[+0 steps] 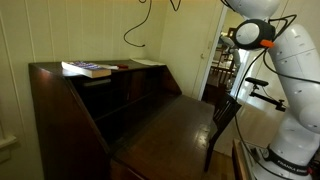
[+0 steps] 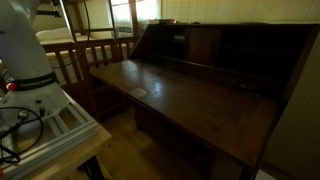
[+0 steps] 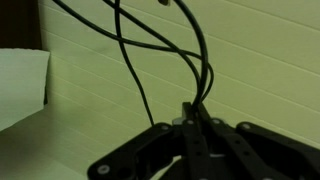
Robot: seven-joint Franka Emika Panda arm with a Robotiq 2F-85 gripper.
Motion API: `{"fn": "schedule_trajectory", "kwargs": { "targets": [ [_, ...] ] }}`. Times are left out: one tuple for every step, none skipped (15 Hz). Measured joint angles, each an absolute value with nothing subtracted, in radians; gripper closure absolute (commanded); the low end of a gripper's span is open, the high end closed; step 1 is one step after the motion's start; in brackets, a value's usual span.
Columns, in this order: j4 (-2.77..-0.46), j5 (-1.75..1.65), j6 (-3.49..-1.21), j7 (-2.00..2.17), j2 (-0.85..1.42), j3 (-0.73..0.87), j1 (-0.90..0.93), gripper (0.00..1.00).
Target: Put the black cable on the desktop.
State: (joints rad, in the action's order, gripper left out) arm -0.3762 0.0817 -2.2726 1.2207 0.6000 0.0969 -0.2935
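The black cable (image 1: 142, 36) is high above the desktop (image 1: 165, 125) and my gripper is facing the panelled wall, so next I tip my gripper down and bring the cable lower, toward the desktop.
In the wrist view my gripper (image 3: 193, 112) is shut on several strands of the black cable (image 3: 128, 50), which run away from the fingertips in front of a pale panelled wall. In an exterior view the black cable (image 1: 128, 33) hangs as a loose loop from the top edge of the picture, high above the desk's back part. The gripper itself is cut off by that edge. The desktop (image 1: 170, 125) is a dark reddish-brown fold-out surface, also seen in an exterior view (image 2: 190, 95), and the cable is well above it.
A white-and-blue book (image 1: 88, 68) lies on the desk's top ledge. A dark chair (image 1: 225, 115) stands at the desktop's far side. The robot's white arm (image 1: 295, 70) and base (image 2: 30, 60) stand beside the desk. Cubbyholes (image 2: 215, 45) line the back.
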Motion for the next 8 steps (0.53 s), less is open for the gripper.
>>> {"fn": "schedule_trajectory", "kwargs": {
  "targets": [
    [-0.376, 0.066, -2.283, 1.256, 0.588, 0.117, -0.287, 0.99],
    [-0.376, 0.039, -2.292, 1.303, 0.579, 0.142, -0.277, 0.99],
    [-0.376, 0.007, -2.294, 1.354, 0.574, 0.169, -0.263, 0.99],
    [-0.376, -0.038, -2.292, 1.422, 0.571, 0.203, -0.244, 0.99],
    [-0.376, -0.084, -2.28, 1.492, 0.572, 0.239, -0.222, 0.99],
    [-0.376, -0.13, -2.249, 1.558, 0.572, 0.273, -0.198, 0.99],
    [-0.376, -0.174, -2.207, 1.618, 0.572, 0.303, -0.173, 0.99],
    [-0.376, -0.218, -2.154, 1.667, 0.572, 0.329, -0.147, 0.99]
  ]
}}
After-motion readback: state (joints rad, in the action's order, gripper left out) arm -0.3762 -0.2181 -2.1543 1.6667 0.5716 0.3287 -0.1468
